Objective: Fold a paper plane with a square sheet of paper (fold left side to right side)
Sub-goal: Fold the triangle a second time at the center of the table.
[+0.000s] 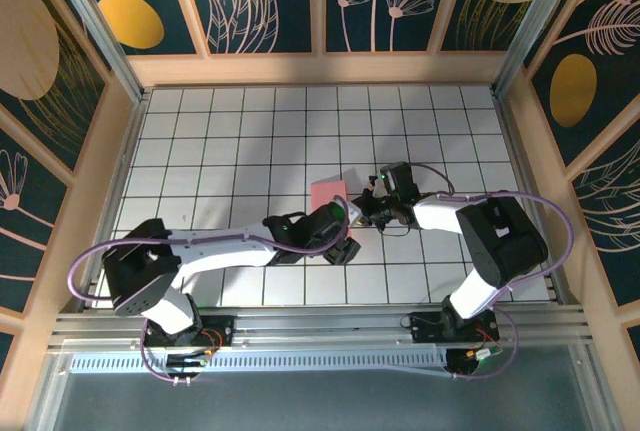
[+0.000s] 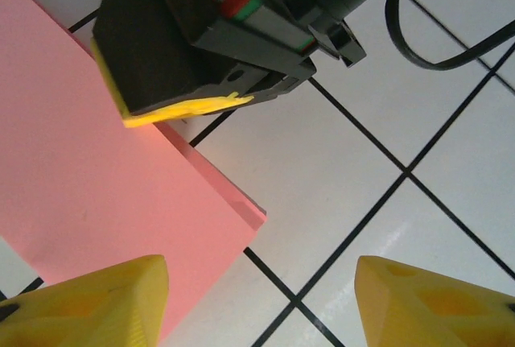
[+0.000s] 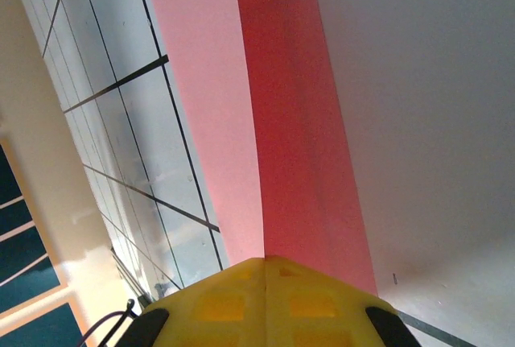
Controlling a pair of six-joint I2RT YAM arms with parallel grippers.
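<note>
The top layer stops short of the lower layer's edge [image 3: 341, 134], so next my right gripper pins the lower layer [image 3: 318, 226] while my left gripper draws the top layer back.
The square sheet of paper [image 1: 328, 193] is salmon pink and lies folded double on the white tiles at mid table, a layered flat piece rather than a paper plane. In the left wrist view its doubled corner [image 2: 256, 215] points toward the gap between my open left gripper [image 2: 261, 307] fingers, and the left fingertip [image 2: 88, 303] hovers over the sheet [image 2: 88, 178]. My right gripper [image 3: 265, 262] is shut on the free edge of the paper's [image 3: 290, 121] top layer, and that edge runs into the seam between its pads. From above, the left gripper [image 1: 348, 219] and right gripper [image 1: 368, 203] meet at the paper's right side.
The right gripper's black body [image 2: 193, 33] and its cable [image 2: 434, 49] hang close by the paper's right edge. Wooden walls [image 1: 320, 69] enclose the tiled table [image 1: 230, 131]. Both arms' elbows reach in from the near rail [image 1: 320, 329].
</note>
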